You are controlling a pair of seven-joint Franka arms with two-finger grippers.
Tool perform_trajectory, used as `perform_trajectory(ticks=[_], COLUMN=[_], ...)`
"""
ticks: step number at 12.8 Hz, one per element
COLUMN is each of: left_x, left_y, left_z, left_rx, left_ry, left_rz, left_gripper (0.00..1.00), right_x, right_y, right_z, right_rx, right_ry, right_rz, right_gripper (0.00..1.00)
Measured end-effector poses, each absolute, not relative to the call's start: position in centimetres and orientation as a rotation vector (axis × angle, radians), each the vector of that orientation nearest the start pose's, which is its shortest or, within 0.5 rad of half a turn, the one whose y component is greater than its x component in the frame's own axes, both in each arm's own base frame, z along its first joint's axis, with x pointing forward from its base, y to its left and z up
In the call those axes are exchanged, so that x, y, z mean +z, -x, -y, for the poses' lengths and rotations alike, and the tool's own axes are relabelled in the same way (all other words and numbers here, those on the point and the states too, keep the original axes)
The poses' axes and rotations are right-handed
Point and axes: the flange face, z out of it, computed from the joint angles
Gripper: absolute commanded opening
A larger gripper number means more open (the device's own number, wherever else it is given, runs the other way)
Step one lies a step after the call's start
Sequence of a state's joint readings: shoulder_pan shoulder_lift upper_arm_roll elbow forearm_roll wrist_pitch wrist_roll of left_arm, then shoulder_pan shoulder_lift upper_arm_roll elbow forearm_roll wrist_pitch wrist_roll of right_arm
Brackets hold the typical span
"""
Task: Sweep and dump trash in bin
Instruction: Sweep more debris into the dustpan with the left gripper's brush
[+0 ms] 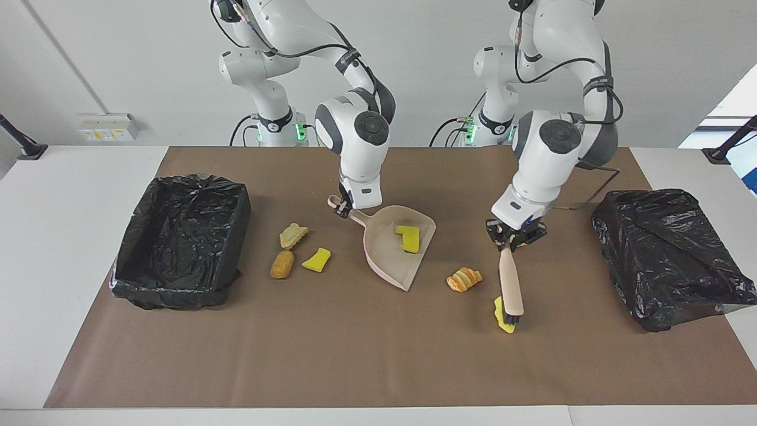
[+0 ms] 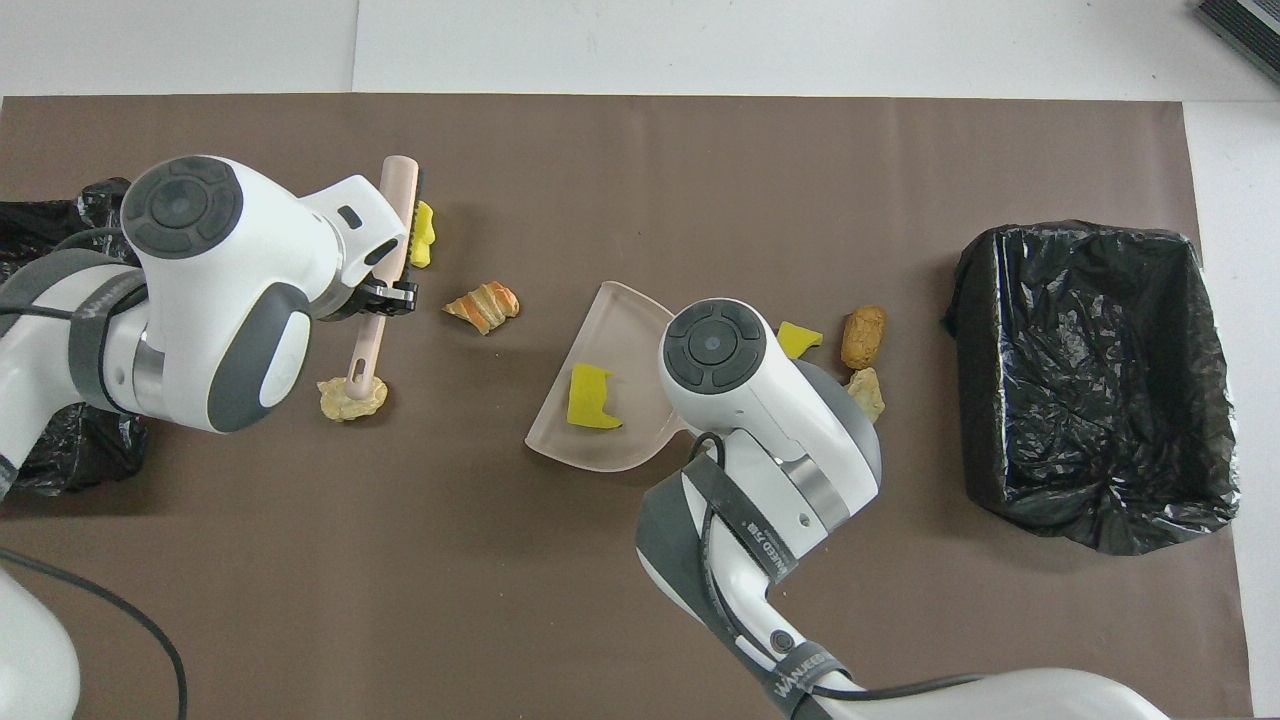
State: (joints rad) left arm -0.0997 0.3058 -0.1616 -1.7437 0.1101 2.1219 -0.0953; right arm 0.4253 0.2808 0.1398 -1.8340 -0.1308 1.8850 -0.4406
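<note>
The brush's bristles are behind the yellow chunk (image 2: 422,234) and the tan scrap is under the brush's handle, so my left gripper should first sweep the chunk and the croissant-like piece into the dustpan (image 2: 606,340).
My right gripper (image 1: 341,208) is shut on the handle of the beige dustpan (image 1: 384,260), which rests on the mat with a yellow sponge chunk (image 1: 408,238) in it. My left gripper (image 1: 513,238) is shut on a tan brush (image 1: 511,284), its bristles down against another yellow chunk (image 2: 424,235). A croissant-like piece (image 1: 465,279) lies between brush and dustpan. Under the brush handle's end lies a tan scrap (image 2: 352,397). Three more scraps, tan (image 1: 293,235), brown (image 1: 282,264) and yellow (image 1: 316,259), lie between the dustpan and the black-lined bin (image 1: 177,293).
A closed, crumpled black bag (image 1: 668,254) sits at the left arm's end of the table. The open bin (image 2: 1080,235) stands at the right arm's end. A brown mat (image 1: 355,355) covers the table's middle.
</note>
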Motion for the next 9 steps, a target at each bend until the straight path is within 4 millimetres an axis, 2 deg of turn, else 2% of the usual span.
perform_trajectory(ticks=[2,4,6,8,9], left_x=[39.8,38.4,36.7,34.8,34.6], left_y=[-66.7,-68.5,-68.3,-67.4,-67.1], left_z=[11.9,9.5,9.5,10.1,10.5], left_rx=[-0.156,-0.16,-0.117,-0.056,-0.044], left_ry=[3.058,3.034,3.017,3.016,3.016], left_rz=[-0.442,-0.576,-0.683,-0.723,-0.74], left_gripper=[0.0,0.0,0.0,0.0,0.0], right_x=[36.3,36.3,36.4,36.5,36.5], right_y=[-51.4,-51.3,-50.9,-50.6,-50.6], right_z=[-30.9,-31.1,-31.7,-32.2,-32.3], right_rx=[0.359,0.36,0.36,0.357,0.355], right_ry=[2.702,2.658,2.652,2.675,2.69], right_rz=[1.687,1.762,1.825,1.802,1.783], right_gripper=[0.0,0.0,0.0,0.0,0.0])
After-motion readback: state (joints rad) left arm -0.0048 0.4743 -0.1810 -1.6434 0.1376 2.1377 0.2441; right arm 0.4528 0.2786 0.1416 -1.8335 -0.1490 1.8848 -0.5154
